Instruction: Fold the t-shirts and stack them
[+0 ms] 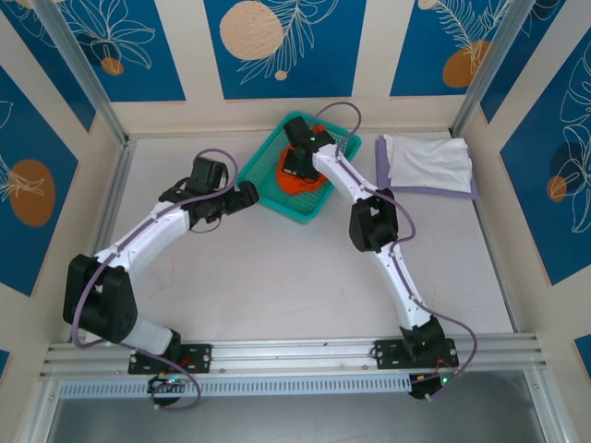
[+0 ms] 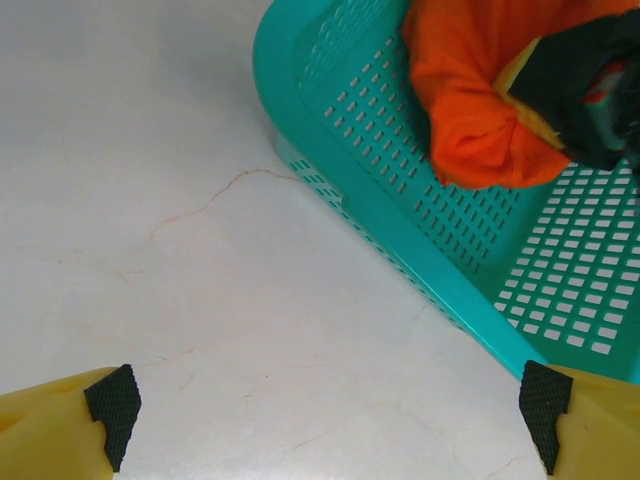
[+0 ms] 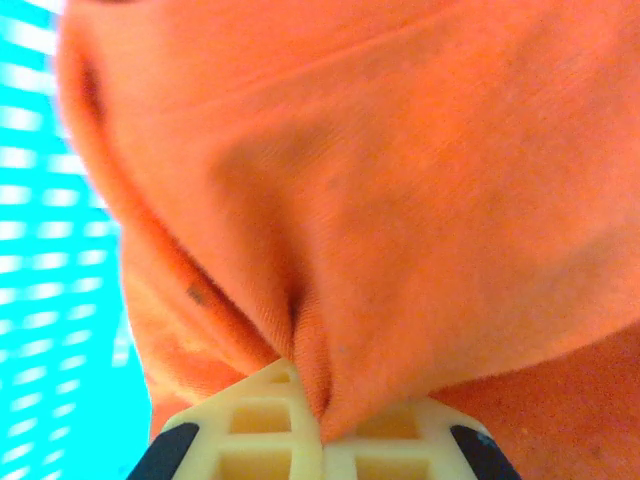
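Observation:
The teal basket stands where the orange t-shirt must spread, so the robot's right gripper should lift the t-shirt out while the left gripper drags the basket away.
The bright orange t-shirt lies bunched in the teal mesh basket at the back middle of the table. My right gripper is down in the basket, shut on a pinched fold of the orange t-shirt. The same orange cloth also appears in the left wrist view with the right gripper's dark body against it. My left gripper hovers open over bare table just left of the basket, nothing between its fingertips. A folded white t-shirt rests on a folded pale lavender one at the back right.
The table is walled at the back and both sides by blue-and-cream panels with metal posts. An aluminium rail carrying both arm bases runs along the near edge. Bare tabletop stretches between the arms.

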`<state>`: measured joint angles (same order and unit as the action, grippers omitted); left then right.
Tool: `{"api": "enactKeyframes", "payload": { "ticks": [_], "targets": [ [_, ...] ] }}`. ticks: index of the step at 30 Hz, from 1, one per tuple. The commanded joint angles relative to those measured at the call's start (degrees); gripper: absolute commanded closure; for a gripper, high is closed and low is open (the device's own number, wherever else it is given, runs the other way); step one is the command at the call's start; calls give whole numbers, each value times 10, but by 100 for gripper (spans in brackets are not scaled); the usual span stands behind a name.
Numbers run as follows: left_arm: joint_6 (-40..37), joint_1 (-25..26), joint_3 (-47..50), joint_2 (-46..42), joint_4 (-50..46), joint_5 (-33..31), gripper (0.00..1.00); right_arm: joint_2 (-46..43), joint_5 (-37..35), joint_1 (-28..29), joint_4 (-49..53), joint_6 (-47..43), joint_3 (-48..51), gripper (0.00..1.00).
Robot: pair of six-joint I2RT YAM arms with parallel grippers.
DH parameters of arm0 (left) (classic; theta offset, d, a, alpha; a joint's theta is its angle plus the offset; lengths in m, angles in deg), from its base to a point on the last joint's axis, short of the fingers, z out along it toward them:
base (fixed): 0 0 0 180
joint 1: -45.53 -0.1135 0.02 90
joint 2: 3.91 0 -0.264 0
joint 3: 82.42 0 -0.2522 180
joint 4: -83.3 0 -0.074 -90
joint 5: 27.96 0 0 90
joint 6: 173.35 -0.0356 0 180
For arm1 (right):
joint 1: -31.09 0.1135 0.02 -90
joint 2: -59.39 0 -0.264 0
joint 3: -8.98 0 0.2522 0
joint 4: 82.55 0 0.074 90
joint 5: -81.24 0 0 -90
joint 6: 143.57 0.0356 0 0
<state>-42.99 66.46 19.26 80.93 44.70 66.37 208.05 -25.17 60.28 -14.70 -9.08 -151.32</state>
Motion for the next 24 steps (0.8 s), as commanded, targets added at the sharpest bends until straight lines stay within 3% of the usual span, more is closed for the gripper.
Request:
{"api": "enactKeyframes", "payload": {
  "ticks": [1, 8, 16, 20, 24],
  "targets": [
    [-4, -16, -28, 21, 3, 43, 2, -133, 29, 13, -50, -34, -25, 100],
    [0, -17, -72, 56, -23, 15, 5, -334, -46, 20, -4, -93, 37, 100],
    [47, -8, -125, 125, -39, -28, 12, -687, -157, 9, -86, -119, 340, 100],
    [70, 5, -168, 160, -73, -49, 14, -789, -140, -18, -56, -94, 452, 100],
    [104, 16, -192, 195, -71, -66, 20, -888, -123, -32, -98, -67, 615, 100]
  ]
}}
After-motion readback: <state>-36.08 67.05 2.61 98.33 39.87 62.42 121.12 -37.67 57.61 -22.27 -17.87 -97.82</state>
